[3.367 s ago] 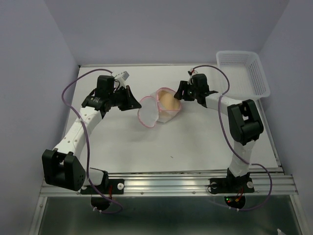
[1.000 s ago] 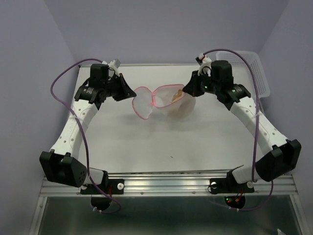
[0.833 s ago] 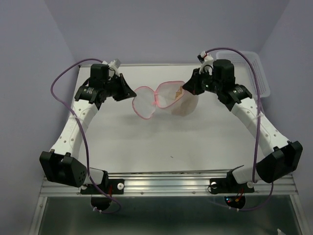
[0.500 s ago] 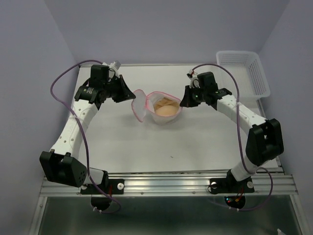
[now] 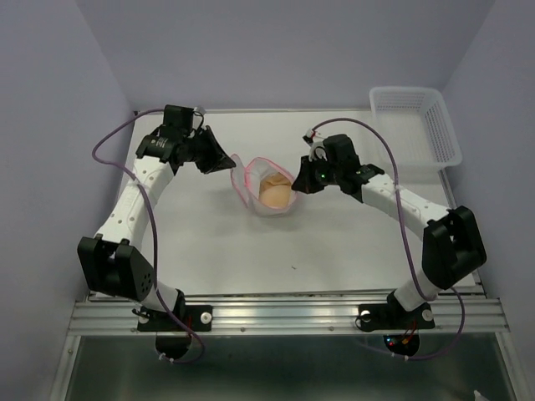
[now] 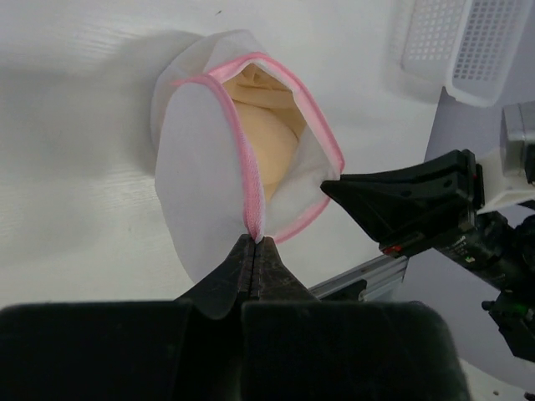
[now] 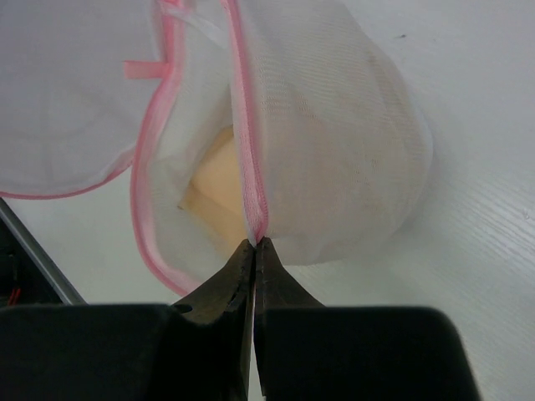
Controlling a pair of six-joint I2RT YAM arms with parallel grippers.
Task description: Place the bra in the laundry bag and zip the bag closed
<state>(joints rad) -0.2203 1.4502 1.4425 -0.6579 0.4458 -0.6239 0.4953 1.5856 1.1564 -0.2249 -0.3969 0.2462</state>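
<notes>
The lid flap (image 5: 241, 182) stands upright beside the laundry bag's opening, so my left gripper should fold it over the bra (image 5: 274, 193) while my right gripper steadies the laundry bag's rim.
The laundry bag (image 5: 266, 185), a white mesh pouch with a pink zipper rim, is held between the two arms. Its mouth gapes open, and the beige bra (image 5: 277, 193) lies inside it. My left gripper (image 5: 233, 166) is shut on the pink rim at the bag's left side. In the left wrist view its fingertips pinch the pink rim (image 6: 253, 225), with the bra (image 6: 272, 150) visible behind the lid flap. My right gripper (image 5: 294, 183) is shut on the rim at the bag's right side. The right wrist view shows the laundry bag (image 7: 351, 159) pinched at the rim, the bra (image 7: 219, 180) inside.
A white plastic lattice basket (image 5: 418, 125) stands at the back right corner of the table. The white tabletop (image 5: 276, 251) runs forward to a metal rail at the near edge. Purple cables loop off both arms.
The right arm has risen, then come partway down and in towards the left, lowering its side of the bag. The mouth has narrowed, and the bra has settled inside. The left gripper shifted slightly right.
</notes>
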